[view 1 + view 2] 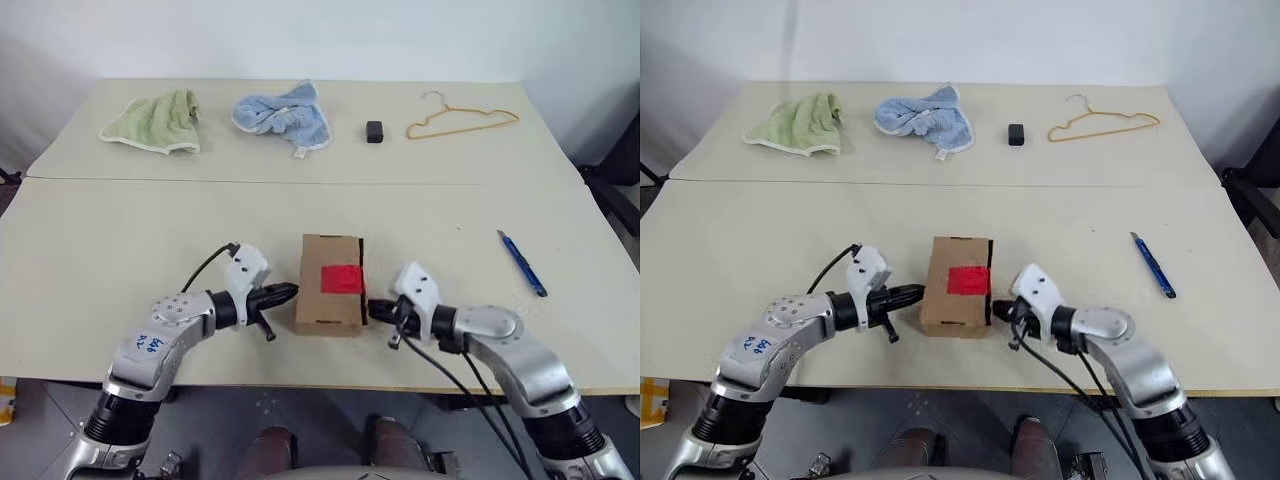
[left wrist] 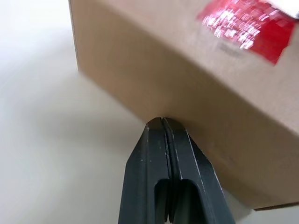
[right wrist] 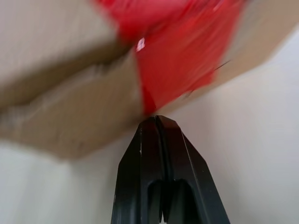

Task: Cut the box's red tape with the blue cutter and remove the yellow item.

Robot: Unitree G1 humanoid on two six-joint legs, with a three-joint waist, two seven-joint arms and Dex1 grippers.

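The box's flap at the red tape is only pressed by my right gripper's shut fingers. I should open them and pinch the flap's edge to pull it.
The brown cardboard box stands near the table's front edge, with the red tape across its top. My left gripper is shut and empty, its tips against the box's left wall. From the other side my right gripper is also shut with nothing in it, its tips at the box's right wall just below the red tape. The blue cutter lies on the table well to the right of the box. The yellow item is in view at the lower left, off the table.
At the back of the table lie a green towel, a blue cloth, a small black block and a tan wire hanger. A seam runs across the table between the back row and the box.
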